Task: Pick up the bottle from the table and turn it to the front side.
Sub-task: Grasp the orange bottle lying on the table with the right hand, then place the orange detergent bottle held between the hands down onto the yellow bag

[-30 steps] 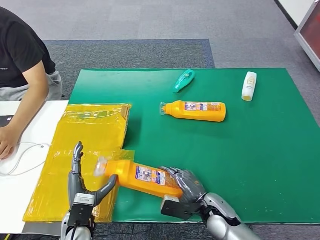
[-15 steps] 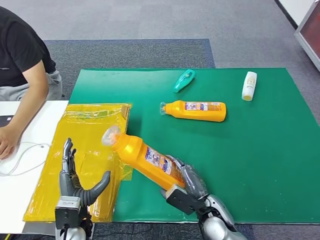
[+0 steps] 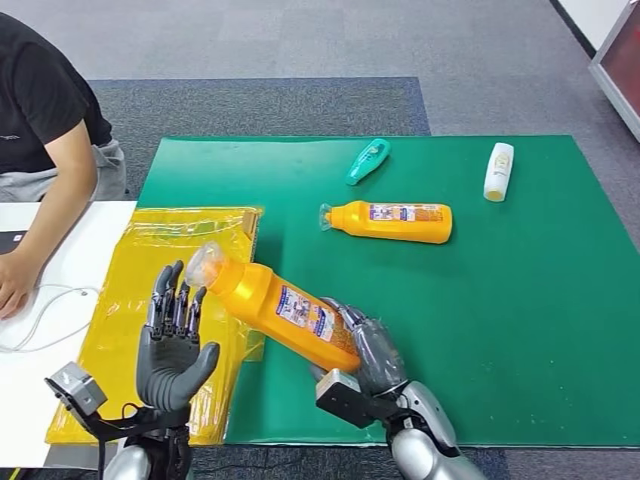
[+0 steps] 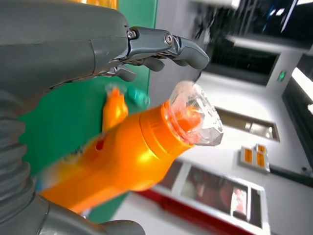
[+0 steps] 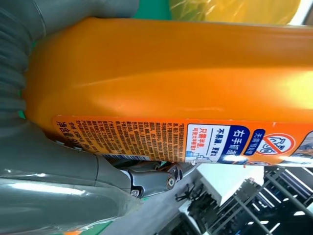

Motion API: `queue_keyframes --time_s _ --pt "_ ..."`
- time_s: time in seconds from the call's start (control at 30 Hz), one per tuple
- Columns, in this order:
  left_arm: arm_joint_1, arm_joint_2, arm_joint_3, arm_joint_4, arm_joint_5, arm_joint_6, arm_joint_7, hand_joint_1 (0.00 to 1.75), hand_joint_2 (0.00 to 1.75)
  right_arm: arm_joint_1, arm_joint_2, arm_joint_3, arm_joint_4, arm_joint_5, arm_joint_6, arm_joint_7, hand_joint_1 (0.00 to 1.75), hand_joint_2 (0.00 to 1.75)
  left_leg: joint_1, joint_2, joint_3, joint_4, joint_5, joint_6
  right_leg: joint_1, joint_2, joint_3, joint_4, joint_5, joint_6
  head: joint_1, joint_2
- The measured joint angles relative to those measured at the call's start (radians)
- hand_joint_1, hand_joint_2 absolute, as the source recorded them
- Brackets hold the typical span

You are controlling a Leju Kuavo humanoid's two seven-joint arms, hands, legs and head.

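The label facing up has blocks of small print point(image 3: 305, 314) on it. I should expect a big front logo to be hidden underneath when I turn the orange bottle point(image 3: 273, 308).
My right hand point(image 3: 373, 352) grips the base end of an orange bottle point(image 3: 283, 311) with a clear cap point(image 3: 202, 264), held tilted above the table with the cap end raised toward the left. A printed label with text faces up on it point(image 5: 177, 139). My left hand point(image 3: 172, 345) is raised just beside the cap, palm up, fingers spread and holding nothing. In the left wrist view the bottle's cap point(image 4: 195, 115) sits between the fingers point(image 4: 162, 41) and thumb without touching.
A second orange bottle point(image 3: 392, 221), a teal bottle point(image 3: 368, 160) and a white bottle point(image 3: 498, 171) lie on the green mat point(image 3: 528, 320). Yellow plastic covers the mat's left side. A person's arm point(image 3: 41, 215) rests on the white table at left.
The right hand lifted the bottle off the mat and tilted its cap end up. The left hand drew back, then rose with its palm turned up beside the cap.
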Motion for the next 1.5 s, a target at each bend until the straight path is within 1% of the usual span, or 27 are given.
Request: queue_keyframes --time_s 0.1,0.2,0.5,0.63,0.77,0.9,1.1,1.27,1.5 --pt "-0.002 -0.010 0.001 -0.003 0.069 -0.050 0.029 0.00 1.75 -0.002 0.008 0.011 -0.001 -0.017 0.009 -0.007 1.75 1.75 0.000 0.000 0.000 0.000 0.000 0.000 0.000 0.000 0.000 0.000 0.000 0.000 0.000 0.000" --pt "-0.007 -0.021 0.002 -0.003 0.109 -0.080 0.047 0.00 1.75 -0.006 0.012 0.025 -0.010 -0.023 0.015 -0.008 1.75 1.75 0.000 0.000 0.000 0.000 0.000 0.000 0.000 0.000 0.000 0.000 0.000 0.000 0.000 0.000" --pt "-0.015 -0.035 0.004 -0.003 0.121 -0.092 0.051 0.00 1.75 -0.017 0.018 0.043 -0.018 -0.027 0.020 -0.009 1.75 1.75 0.000 0.000 0.000 0.000 0.000 0.000 0.000 0.000 -0.001 0.000 0.000 0.000 0.000 0.000" --pt "-0.035 -0.040 0.004 0.004 0.119 -0.109 0.051 0.00 1.75 -0.034 0.018 0.062 -0.023 -0.040 0.036 -0.018 1.75 1.75 0.000 0.000 -0.001 0.000 0.000 0.000 0.000 0.000 -0.001 0.000 0.000 0.000 0.000 0.000" --pt "-0.055 -0.042 0.005 0.013 0.102 -0.097 0.046 0.00 1.75 -0.038 0.018 0.085 -0.070 -0.110 0.078 -0.024 1.75 1.75 0.000 0.000 -0.001 0.000 0.000 0.000 0.000 0.000 -0.001 0.000 0.000 0.000 0.000 0.000" --pt "-0.069 -0.043 0.005 0.022 0.094 -0.103 0.038 0.00 1.75 -0.044 0.013 0.099 -0.144 -0.163 0.139 0.006 1.75 1.75 0.000 0.000 -0.001 0.000 0.000 0.000 0.000 0.000 -0.002 0.000 0.000 0.000 0.000 0.000" --pt "-0.128 -0.049 0.002 0.053 0.108 -0.133 0.035 0.00 1.75 -0.066 0.009 0.110 -0.190 -0.290 0.252 0.017 1.75 1.75 0.000 0.000 -0.002 0.001 0.000 0.000 0.000 0.000 -0.002 0.000 0.001 0.000 0.000 0.000" --pt "-0.165 -0.057 0.000 0.077 0.134 -0.143 0.048 0.00 1.75 -0.087 0.006 0.113 -0.208 -0.308 0.273 0.023 1.75 1.75 0.000 0.000 -0.002 0.001 0.001 0.000 0.000 0.000 -0.002 0.000 0.001 0.001 0.000 0.000" --pt "-0.180 -0.062 -0.002 0.090 0.137 -0.153 0.049 0.00 1.75 -0.110 0.004 0.119 -0.209 -0.308 0.279 0.025 1.75 1.75 0.000 0.000 -0.002 0.001 0.001 0.000 0.000 0.000 -0.002 0.000 0.001 0.001 0.000 0.000"
